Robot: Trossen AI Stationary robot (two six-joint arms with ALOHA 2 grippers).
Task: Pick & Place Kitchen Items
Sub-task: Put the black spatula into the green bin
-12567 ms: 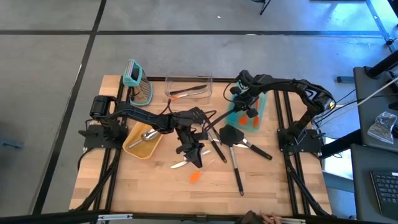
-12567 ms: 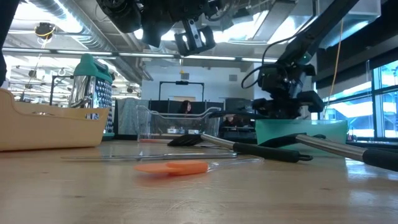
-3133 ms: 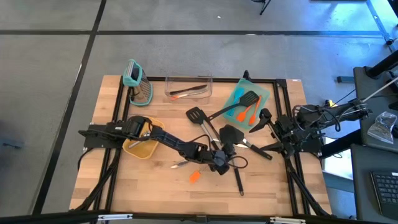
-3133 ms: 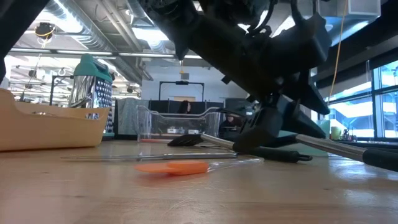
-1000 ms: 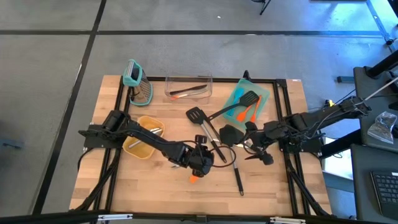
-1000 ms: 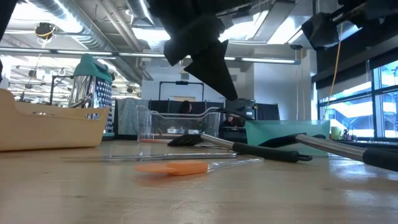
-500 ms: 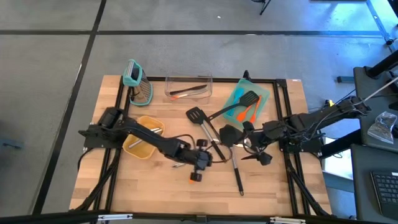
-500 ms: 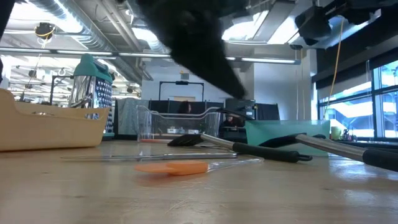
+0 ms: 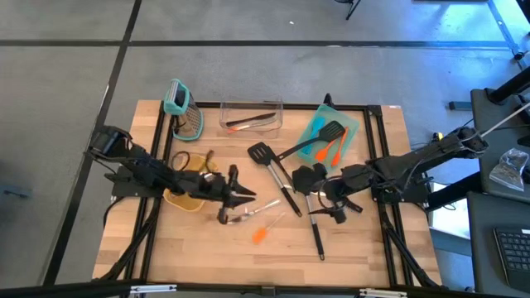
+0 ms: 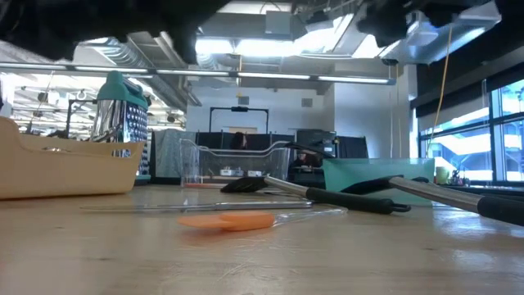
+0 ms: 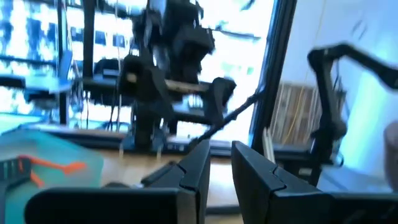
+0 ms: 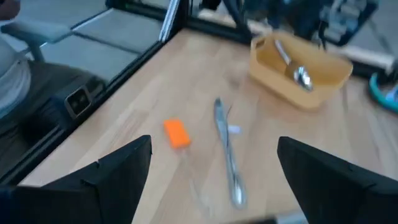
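Next, I draw my right gripper back, tilt it down and grab the black handle [image 9: 319, 241], since its fingers point past the handle toward the thin silver piece [image 12: 229, 152].
My left gripper [image 9: 247, 197] is shut and empty above the table's left-middle, beside the yellow bin [image 9: 178, 199]; its fingers show close together in the left wrist view [image 11: 219, 152]. My right gripper [image 9: 330, 207] is open and empty above the handles of the black turners [image 9: 310, 178]; its fingers stand wide apart in the right wrist view [image 12: 214, 142]. An orange spatula with a clear handle [image 9: 261, 235] and a thin silver piece [image 9: 247, 213] lie flat on the wood between the two grippers. Both also show in the right wrist view, the spatula [image 12: 176, 133] and the silver piece [image 12: 227, 158].
A teal tray [image 9: 352, 124] at the far right holds a black turner and orange spatulas. A clear container [image 9: 251, 106] with utensils and a teal-handled grater [image 9: 178, 103] stand at the far edge. A silver scoop [image 12: 295, 70] lies in the yellow bin. Another black turner [image 9: 260, 152] lies mid-table.
My left gripper has drawn back toward the table's left edge. My right gripper has moved from the teal tray toward the table's near side and has risen. The black turner still rests in the teal tray; the other utensils on the table have stayed where they were.
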